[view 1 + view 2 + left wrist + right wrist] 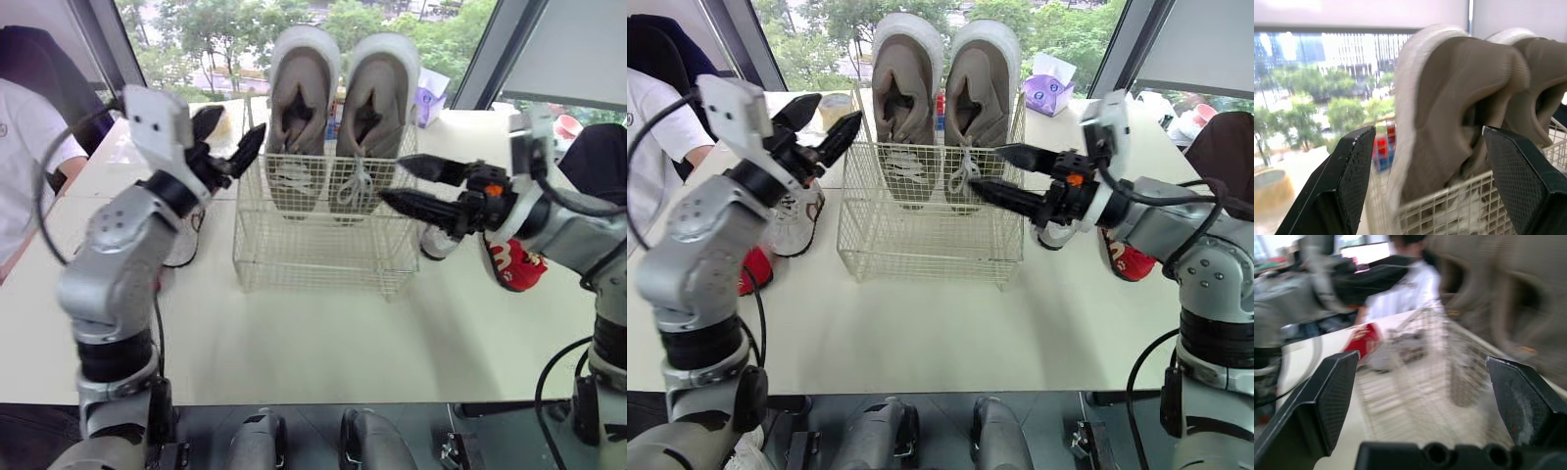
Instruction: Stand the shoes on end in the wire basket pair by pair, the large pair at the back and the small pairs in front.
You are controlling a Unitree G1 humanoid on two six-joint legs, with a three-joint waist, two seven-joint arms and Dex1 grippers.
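I expect the small white shoe (pixel 185 242) to stand with its heel sticking above the basket's front rim (pixel 326 213) when I lower it in, because that rim is low.
A large taupe pair of shoes (pixel 333 108) stands on end at the back of the white wire basket (pixel 318 257), heels up. My left gripper (pixel 235 132) hangs open by the basket's upper left corner, and in the left wrist view the nearer large shoe (pixel 1449 107) sits between its fingers (pixel 1347 181) without touching them. My right gripper (pixel 394 179) is open at the basket's right side, pointing left over its rim, holding nothing. Small shoes lie on the table: a white one (pixel 795 220) and a red one (pixel 754 269) at the left, a red one (pixel 514 266) and a white one (pixel 438 243) at the right.
The basket's front half holds nothing. A person in a white shirt (pixel 24 147) sits at the table's left edge. A purple tissue box (pixel 1050 90) stands at the back right. Bare white table (pixel 323 343) lies in front of the basket.
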